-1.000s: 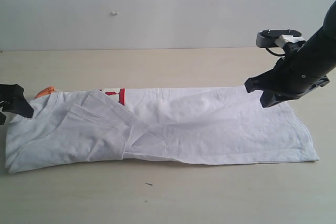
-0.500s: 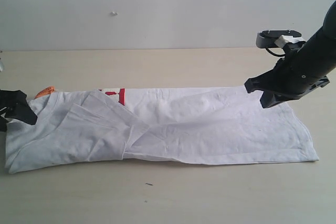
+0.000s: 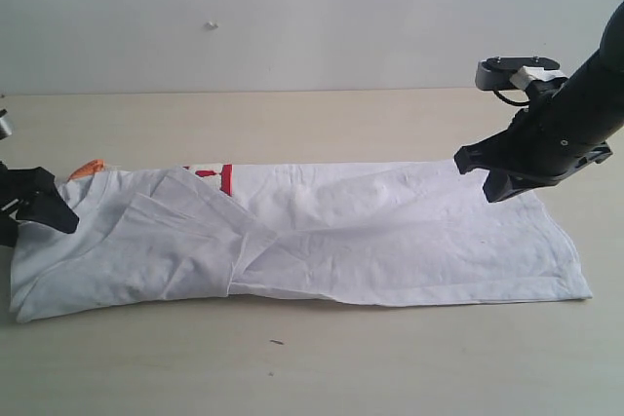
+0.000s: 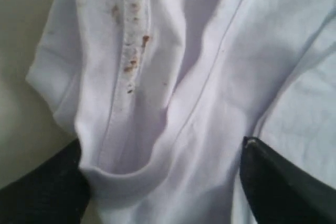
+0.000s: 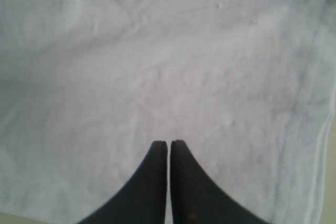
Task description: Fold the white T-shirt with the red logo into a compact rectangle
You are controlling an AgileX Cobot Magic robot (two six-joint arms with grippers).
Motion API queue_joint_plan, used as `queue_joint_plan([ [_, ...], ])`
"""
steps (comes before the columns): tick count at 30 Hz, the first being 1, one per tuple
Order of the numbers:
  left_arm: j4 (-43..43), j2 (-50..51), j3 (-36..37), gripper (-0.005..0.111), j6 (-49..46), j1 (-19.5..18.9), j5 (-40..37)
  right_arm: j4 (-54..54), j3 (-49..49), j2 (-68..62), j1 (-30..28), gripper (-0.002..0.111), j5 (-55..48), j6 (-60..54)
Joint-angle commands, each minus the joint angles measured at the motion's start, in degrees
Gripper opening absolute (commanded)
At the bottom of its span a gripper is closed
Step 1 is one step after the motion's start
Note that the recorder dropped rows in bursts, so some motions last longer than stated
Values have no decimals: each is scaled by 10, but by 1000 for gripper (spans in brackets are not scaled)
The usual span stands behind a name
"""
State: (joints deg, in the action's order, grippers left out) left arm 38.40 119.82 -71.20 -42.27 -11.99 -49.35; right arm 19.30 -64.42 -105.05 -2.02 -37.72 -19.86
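Observation:
I expect the hidden logo to turn face up when I fold the T-shirt's neck end point(image 3: 73, 231) over, because a red sliver point(image 3: 226, 179) shows at the far edge of the fold.
The white T-shirt point(image 3: 322, 231) lies folded into a long band across the table, neck end at the left. Only a sliver of the red logo point(image 3: 224, 178) peeks out at the far edge of a fold. An orange neck tag point(image 3: 88, 169) shows at the far-left end. My left gripper point(image 3: 34, 204) is open at the neck end. Its fingers point(image 4: 278, 182) stand wide apart on either side of the stained ribbed collar point(image 4: 134, 51). My right gripper point(image 3: 492, 177) hovers over the hem end, shut point(image 5: 169, 145) with nothing in it, above flat cloth point(image 5: 157, 66).
The light wooden table point(image 3: 312, 358) extends in front of and behind the shirt. A plain wall rises at the back. The stitched hem point(image 5: 304, 103) runs beside my right gripper's tips. A small dark speck point(image 3: 277, 342) lies on the table near the front.
My left gripper has crept a little to the right and lower, onto the shirt's neck end. The right arm and the shirt have not moved.

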Motion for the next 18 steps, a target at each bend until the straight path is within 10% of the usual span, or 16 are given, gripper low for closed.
queue_joint_plan([
  [1, 46, 28, 6, 73, -67, 0, -51, -3, 0, 1, 0, 3, 0, 0],
  [11, 115, 28, 6, 43, -139, 14, -121, -3, 0, 1, 0, 3, 0, 0],
  [18, 122, 28, 6, 0, -140, 34, -117, -3, 0, 1, 0, 3, -1, 0],
])
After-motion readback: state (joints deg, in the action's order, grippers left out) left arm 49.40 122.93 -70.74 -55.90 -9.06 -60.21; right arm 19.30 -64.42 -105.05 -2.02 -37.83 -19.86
